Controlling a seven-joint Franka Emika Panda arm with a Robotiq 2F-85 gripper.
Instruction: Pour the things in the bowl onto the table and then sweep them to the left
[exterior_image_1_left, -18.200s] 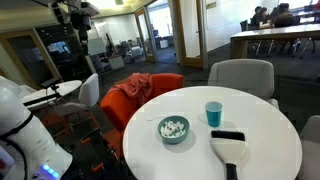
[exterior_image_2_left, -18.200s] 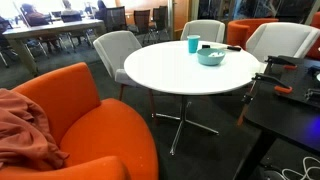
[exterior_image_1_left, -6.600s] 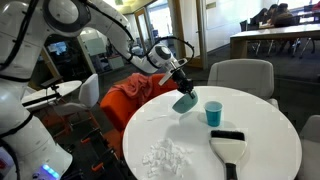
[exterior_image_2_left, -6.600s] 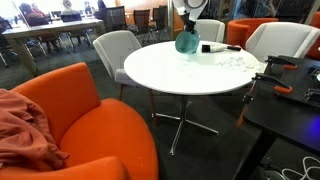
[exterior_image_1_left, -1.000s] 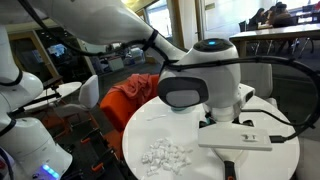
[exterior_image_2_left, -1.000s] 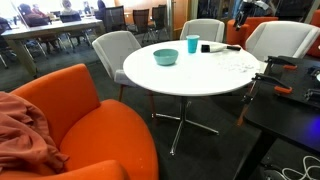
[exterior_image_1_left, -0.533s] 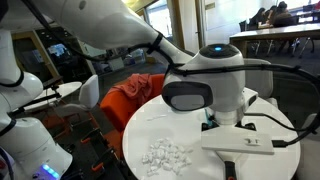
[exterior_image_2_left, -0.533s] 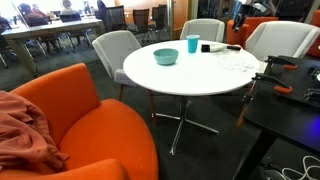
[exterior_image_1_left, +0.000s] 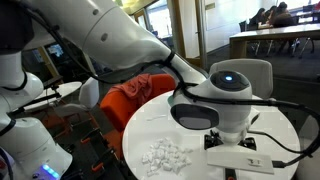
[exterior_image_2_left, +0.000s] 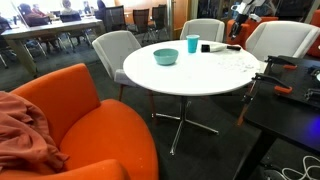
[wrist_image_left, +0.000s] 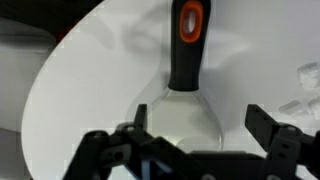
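The tool's handle (wrist_image_left: 190, 30) is in line with the gap between the robot's open fingers, so the gripper goes on moving down until the fingers are on both sides of the black neck (wrist_image_left: 185, 76) before it closes.
The white pieces lie in a loose pile on the round white table (exterior_image_1_left: 140, 125), near its front edge (exterior_image_1_left: 166, 155); they show in both exterior views and at the right edge of the wrist view (wrist_image_left: 305, 85). The empty teal bowl (exterior_image_2_left: 166, 56) stands upright on the table. A white sweeping tool with a black and orange handle (wrist_image_left: 188, 45) lies flat on the table. My gripper (wrist_image_left: 200, 120) is open just above the tool's white head, one finger on each side, not touching it. My arm (exterior_image_1_left: 225, 105) hides part of the tool in one exterior view.
A blue cup (exterior_image_2_left: 193, 43) stands next to the bowl. Grey chairs (exterior_image_2_left: 115, 50) and orange armchairs (exterior_image_2_left: 80, 110) ring the table. A dark desk with cables (exterior_image_2_left: 285, 100) stands close by its edge.
My arm has moved down and across the table over the sweeping tool. The white pieces have gone from the bowl onto the table, and the bowl has moved; the cup has not moved.
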